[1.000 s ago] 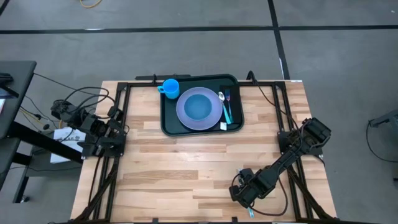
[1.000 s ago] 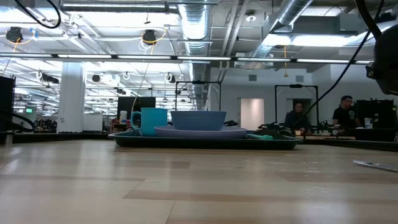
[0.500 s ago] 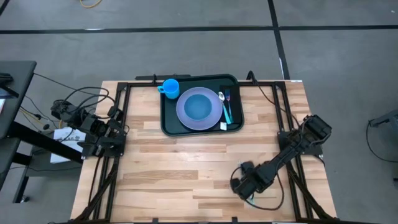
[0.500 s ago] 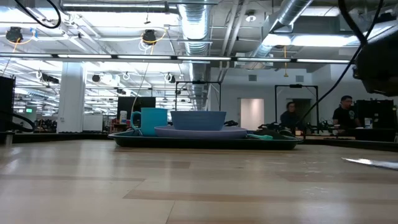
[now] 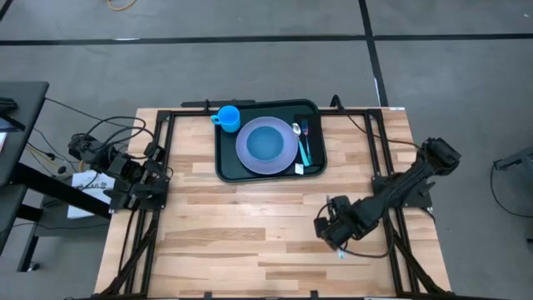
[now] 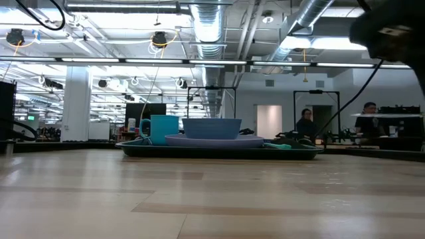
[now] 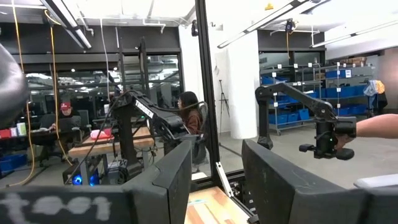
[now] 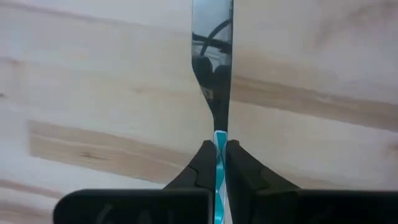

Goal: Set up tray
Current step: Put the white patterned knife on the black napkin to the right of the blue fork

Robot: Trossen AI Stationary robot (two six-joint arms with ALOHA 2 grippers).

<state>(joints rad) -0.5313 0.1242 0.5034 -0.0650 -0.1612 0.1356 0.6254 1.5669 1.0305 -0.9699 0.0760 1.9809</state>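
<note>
The knife's blade (image 8: 212,71) points ahead and the part of the tray (image 5: 316,143) beside the fork is free, so the robot's right gripper should go on carrying the knife until it lies in that part.
The dark tray (image 5: 223,163) lies at the table's far middle and also shows in the low view (image 6: 219,152). On it are a lavender plate (image 5: 250,154) with a blue bowl (image 6: 211,127), a blue cup (image 5: 228,117) and teal-handled cutlery (image 5: 301,143). My right gripper (image 5: 333,227) is over the table's near right, shut on a knife-like metal utensil (image 8: 212,50) with a teal handle. My left gripper (image 7: 216,180) is open and empty at the table's left edge. My right gripper pinches the utensil's teal handle (image 8: 219,155) between its two fingers, close to where the handle meets the metal. The metal blade sticks out ahead of the fingertips, in line with the fingers. The utensil is held above the wooden table top.
Bare wooden table top (image 5: 250,233) lies between the tray and the near edge. Black frame rails (image 5: 154,158) run along the table's left and right sides. People show in the room beyond the table (image 6: 368,119).
My right gripper has risen and gone toward the table's far edge and a little right, still shut on the utensil. The utensil lay on the table at the near right a second ago and is now lifted clear.
</note>
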